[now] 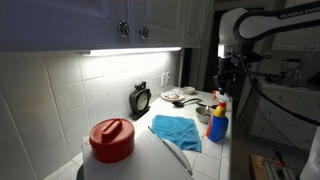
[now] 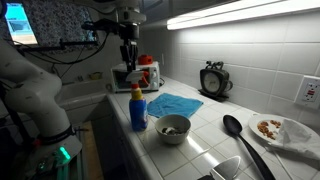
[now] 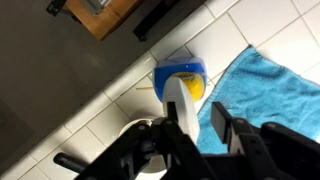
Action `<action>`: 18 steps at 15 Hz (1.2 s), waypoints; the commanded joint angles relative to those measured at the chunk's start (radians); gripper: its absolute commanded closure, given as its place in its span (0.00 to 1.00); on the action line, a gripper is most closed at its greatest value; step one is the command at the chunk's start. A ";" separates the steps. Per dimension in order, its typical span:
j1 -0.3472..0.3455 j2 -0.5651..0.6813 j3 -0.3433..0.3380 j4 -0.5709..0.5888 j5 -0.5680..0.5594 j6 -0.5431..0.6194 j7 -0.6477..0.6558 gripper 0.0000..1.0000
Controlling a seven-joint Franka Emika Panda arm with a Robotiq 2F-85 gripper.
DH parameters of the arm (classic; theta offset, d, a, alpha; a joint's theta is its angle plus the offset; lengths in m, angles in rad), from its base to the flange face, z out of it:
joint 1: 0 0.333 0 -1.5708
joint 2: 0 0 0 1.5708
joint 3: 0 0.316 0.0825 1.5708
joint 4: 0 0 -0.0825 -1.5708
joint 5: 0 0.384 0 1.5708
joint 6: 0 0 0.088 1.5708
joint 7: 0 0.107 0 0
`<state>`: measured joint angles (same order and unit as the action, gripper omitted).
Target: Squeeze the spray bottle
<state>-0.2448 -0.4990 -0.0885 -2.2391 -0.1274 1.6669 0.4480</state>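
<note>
The white trigger head [image 3: 182, 104] sits off-centre and shallow at my fingertips, so next I open, centre over the spray bottle [image 2: 138, 110] and reach lower around the head before squeezing.
The spray bottle [image 1: 217, 122] has a blue body, a yellow neck and a white trigger head. It stands upright near the counter's edge, next to a blue towel, in both exterior views [image 2: 138, 110]. My gripper [image 1: 223, 82] hangs straight above it [image 2: 128, 62]. In the wrist view the gripper [image 3: 195, 112] is open. The bottle's white head [image 3: 178, 95] lies between the fingers, close to one finger and apart from the other. The bottle's blue body shows past its head there.
A blue towel [image 2: 175, 103] lies flat beside the bottle. A grey bowl [image 2: 172, 128] stands close on the other side. A black ladle [image 2: 240, 140], a plate of food [image 2: 282, 128] and a round clock [image 2: 213, 80] share the white tiled counter with a white toaster oven, which has a red container [image 1: 111, 140] on top.
</note>
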 commanded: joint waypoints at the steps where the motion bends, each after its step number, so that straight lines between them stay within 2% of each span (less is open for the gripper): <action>1: -0.001 0.065 0.001 0.088 0.048 -0.024 0.035 0.84; 2: 0.000 0.072 0.002 0.098 0.046 -0.027 0.034 0.84; 3: 0.000 0.075 0.004 0.106 0.042 -0.033 0.038 0.34; 4: 0.003 0.077 0.006 0.110 0.036 -0.037 0.032 0.32; 8: 0.024 0.050 0.005 0.095 0.028 -0.057 -0.042 0.05; 10: 0.031 0.042 0.012 0.089 0.006 -0.101 -0.072 0.00; 13: 0.035 0.032 0.026 0.057 -0.046 -0.134 -0.094 0.00; 18: 0.044 0.019 0.034 -0.020 -0.136 -0.012 -0.099 0.00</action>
<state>-0.2130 -0.4504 -0.0533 -2.1963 -0.2204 1.5758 0.3648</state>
